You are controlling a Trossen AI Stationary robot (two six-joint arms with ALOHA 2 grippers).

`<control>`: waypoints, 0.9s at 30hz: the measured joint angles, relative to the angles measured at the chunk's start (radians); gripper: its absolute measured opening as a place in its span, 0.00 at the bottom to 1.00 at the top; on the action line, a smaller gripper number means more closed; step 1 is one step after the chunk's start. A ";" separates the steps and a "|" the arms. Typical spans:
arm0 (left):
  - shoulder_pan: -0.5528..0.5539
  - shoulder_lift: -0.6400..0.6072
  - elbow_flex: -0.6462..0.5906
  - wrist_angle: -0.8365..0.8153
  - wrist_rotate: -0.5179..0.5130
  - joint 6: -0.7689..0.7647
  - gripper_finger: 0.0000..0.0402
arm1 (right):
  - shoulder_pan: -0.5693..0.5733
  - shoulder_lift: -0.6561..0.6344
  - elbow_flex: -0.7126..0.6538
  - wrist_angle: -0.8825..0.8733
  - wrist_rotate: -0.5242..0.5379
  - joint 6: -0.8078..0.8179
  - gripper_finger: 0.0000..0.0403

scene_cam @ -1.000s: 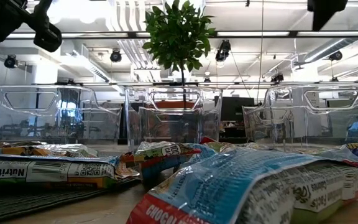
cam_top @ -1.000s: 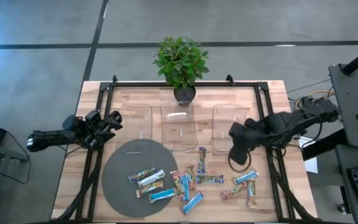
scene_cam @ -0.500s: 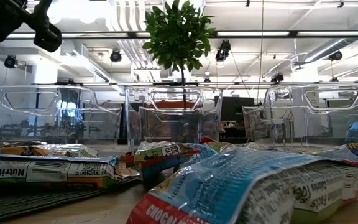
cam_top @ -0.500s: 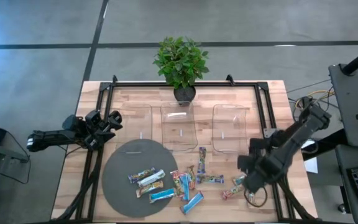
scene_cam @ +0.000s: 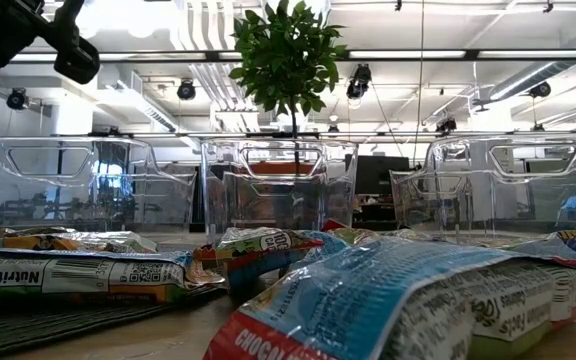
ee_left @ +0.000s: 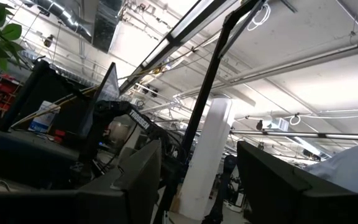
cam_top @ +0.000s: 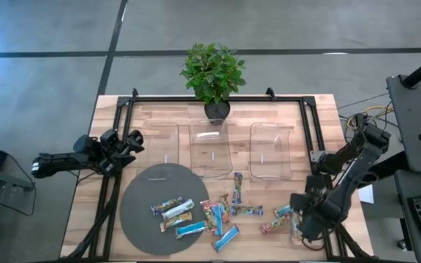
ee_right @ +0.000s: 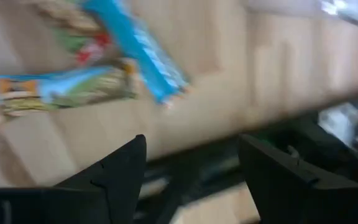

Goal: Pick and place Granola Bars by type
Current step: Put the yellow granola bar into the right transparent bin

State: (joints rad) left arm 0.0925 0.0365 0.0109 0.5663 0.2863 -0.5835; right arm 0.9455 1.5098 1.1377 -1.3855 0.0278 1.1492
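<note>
The bar's near end [ee_right: 168, 91] lies free and points toward the fingers of the robot's right gripper, so that gripper should keep reaching for the blue bar [ee_right: 139, 47] until the fingers straddle the bar's narrow width.
Granola bars lie flat and scattered near the table's near edge. Several rest on a dark round mat [cam_top: 159, 208], among them a blue-and-white bar [cam_top: 191, 229] and a multicoloured bar [cam_top: 165, 206]. More lie on the wood [cam_top: 221, 215], one of them a dark bar [cam_top: 237, 188]. My right gripper [cam_top: 300, 219] hovers open over the rightmost bars. Its wrist view shows a blue bar [ee_right: 138, 46] and a multicoloured bar [ee_right: 55, 90] beyond the open fingers [ee_right: 191, 177]. My left gripper [cam_top: 128, 142] waits open at the table's left side, tipped up toward the ceiling [ee_left: 197, 180].
Three clear plastic trays [cam_top: 163, 146] [cam_top: 210, 150] [cam_top: 271, 150] stand in a row at mid-table. A potted plant [cam_top: 212, 73] stands at the far edge. Black frame rails [cam_top: 320, 157] run along the table's left and right sides. The low view shows bars [scene_cam: 398, 300] close in front of the trays.
My right arm has swung from beside the right-hand tray toward the table's near edge and right side, ending over the rightmost bars. It has left the top of the low view. The bars and my left arm have kept still.
</note>
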 joint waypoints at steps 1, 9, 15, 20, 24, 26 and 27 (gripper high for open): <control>0.000 0.000 0.000 0.000 0.000 0.000 0.48 | 0.000 0.000 -0.020 0.056 -0.002 -0.033 0.60; 0.000 0.000 0.000 0.000 0.000 0.000 0.48 | -0.013 0.001 -0.177 0.328 -0.002 -0.194 0.60; 0.000 0.000 0.000 0.000 0.000 0.000 0.48 | -0.028 0.001 -0.253 0.412 -0.001 -0.225 0.57; 0.000 0.000 0.000 0.000 0.000 0.000 0.48 | -0.048 0.001 -0.304 0.530 0.001 -0.312 0.57; 0.000 0.000 0.000 0.000 0.000 0.000 0.48 | -0.073 0.001 -0.318 0.530 0.019 -0.316 0.57; 0.000 0.000 0.000 0.000 0.000 0.000 0.48 | -0.085 0.001 -0.324 0.532 0.046 -0.334 0.57; 0.000 0.000 0.000 0.000 0.000 0.000 0.48 | -0.090 0.001 -0.326 0.535 0.056 -0.341 0.57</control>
State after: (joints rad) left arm 0.0922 0.0368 0.0105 0.5666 0.2863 -0.5838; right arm 0.8557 1.5105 0.8117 -0.8509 0.0836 0.8079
